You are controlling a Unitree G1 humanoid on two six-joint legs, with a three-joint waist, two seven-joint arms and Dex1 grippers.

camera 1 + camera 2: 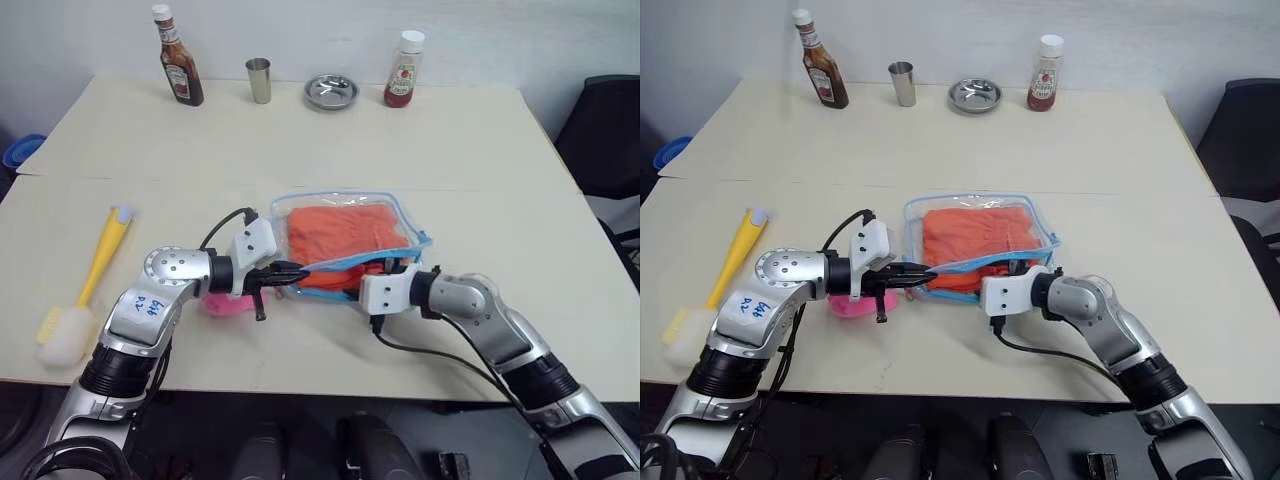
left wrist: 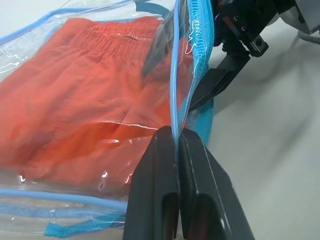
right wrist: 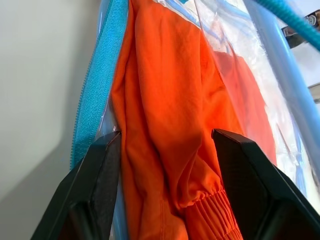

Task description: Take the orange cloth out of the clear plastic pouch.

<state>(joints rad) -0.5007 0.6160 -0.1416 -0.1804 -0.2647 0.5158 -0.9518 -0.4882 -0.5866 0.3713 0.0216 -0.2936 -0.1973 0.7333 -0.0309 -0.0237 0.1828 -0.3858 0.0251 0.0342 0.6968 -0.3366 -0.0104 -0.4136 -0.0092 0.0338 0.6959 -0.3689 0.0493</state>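
Observation:
Next, I take only the orange cloth's fold [image 3: 162, 155] and pull it out, because the pouch's lower blue edge [image 3: 119, 214] lies next to it between my right gripper's open fingers.
The clear plastic pouch [image 1: 330, 197] with light blue trim lies mid-table, its mouth facing me. The orange cloth [image 1: 340, 232] fills it in gathered folds. My left gripper [image 2: 176, 132] is shut on the upper blue edge of the pouch's mouth and holds that edge lifted. My right gripper [image 3: 165, 140] is open at the mouth. One finger stands beside the blue zipper strip [image 3: 100, 75] and the other inside the pouch, with a fold of orange cloth [image 3: 170, 100] between them. In the left eye view the two grippers meet at the pouch's near edge, left gripper [image 1: 298, 272] and right gripper [image 1: 388, 268].
A soft pink thing [image 1: 228, 303] lies under my left gripper. A yellow-handled brush [image 1: 90, 285] lies at the left. Along the far table edge stand a brown sauce bottle [image 1: 181, 57], a steel cup [image 1: 259, 80], a metal dish [image 1: 331, 91] and a red ketchup bottle [image 1: 403, 70]. A black chair [image 1: 610, 140] stands at the right.

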